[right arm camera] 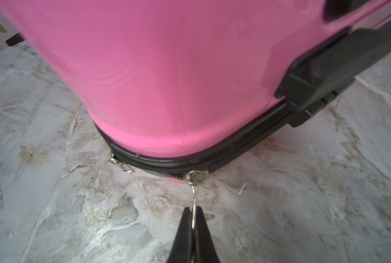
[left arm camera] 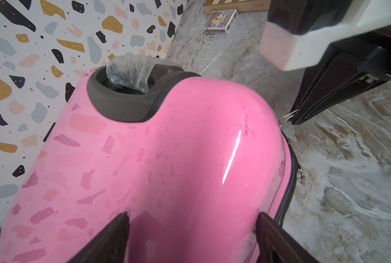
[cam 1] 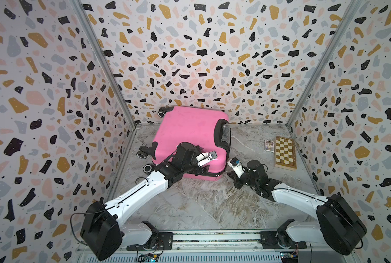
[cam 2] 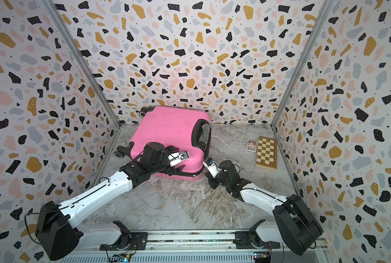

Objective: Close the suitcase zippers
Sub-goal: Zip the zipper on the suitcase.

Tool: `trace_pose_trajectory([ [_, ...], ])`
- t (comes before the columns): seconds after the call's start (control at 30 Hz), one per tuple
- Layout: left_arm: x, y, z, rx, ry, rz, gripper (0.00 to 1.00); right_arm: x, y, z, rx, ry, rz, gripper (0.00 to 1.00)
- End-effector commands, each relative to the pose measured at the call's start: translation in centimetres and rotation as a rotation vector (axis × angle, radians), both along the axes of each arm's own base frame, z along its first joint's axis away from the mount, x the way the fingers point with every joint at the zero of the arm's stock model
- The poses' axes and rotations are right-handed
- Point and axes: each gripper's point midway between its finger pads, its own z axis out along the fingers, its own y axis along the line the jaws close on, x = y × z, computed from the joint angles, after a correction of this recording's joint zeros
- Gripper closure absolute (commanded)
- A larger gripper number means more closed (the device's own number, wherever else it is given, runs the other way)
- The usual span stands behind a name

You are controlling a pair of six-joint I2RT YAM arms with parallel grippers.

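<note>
The metal pull [right arm camera: 195, 195] stretches tight from its slider, so my right gripper continues to pull it along the seam toward the second pull [right arm camera: 121, 164] until both sliders almost meet.
The pink suitcase [cam 1: 190, 129] [cam 2: 167, 129] lies flat on the marble floor against the back wall. Its black zippers [right arm camera: 158, 165] run round the seam at the near corner. My right gripper [right arm camera: 194, 210] [cam 1: 228, 175] is shut on one thin metal pull [right arm camera: 194, 195], drawn taut from its slider. A second pull [right arm camera: 121, 165] lies loose a short way along the band. My left gripper [left arm camera: 192, 216] [cam 1: 201, 160] is open wide, one finger over the top of the pink shell [left arm camera: 167, 159] and the other down its front side near that corner.
A checkered wooden chessboard box [cam 1: 285, 152] and a small card box [cam 1: 269, 145] lie at the right by the wall. The suitcase's black wheels [cam 1: 142, 154] point left, its black handle [cam 1: 224, 136] points right. Patterned walls close in three sides.
</note>
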Motion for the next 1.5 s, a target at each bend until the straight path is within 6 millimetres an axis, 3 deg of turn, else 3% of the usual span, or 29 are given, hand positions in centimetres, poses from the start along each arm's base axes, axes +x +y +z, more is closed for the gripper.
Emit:
trace_pose_trajectory([
  [0.0, 1.7, 0.1, -1.4, 0.003, -0.008, 0.055, 0.16, -3.1, 2.9, 1.8, 0.059, -0.008, 0.189, 1.0],
  [1.23, 2.2, -0.5, -2.9, -0.006, 0.031, 0.068, 0.19, -7.0, 6.7, 3.2, 0.109, -0.036, 0.451, 1.0],
  [1.33, 2.3, -0.4, -2.6, -0.011, 0.029, 0.074, 0.19, -6.3, 6.6, 3.1, 0.099, -0.044, 0.413, 1.0],
  [1.47, 1.9, 0.0, -1.3, -0.028, 0.035, 0.096, 0.15, -4.0, 5.6, 2.6, 0.041, -0.068, 0.275, 1.0],
])
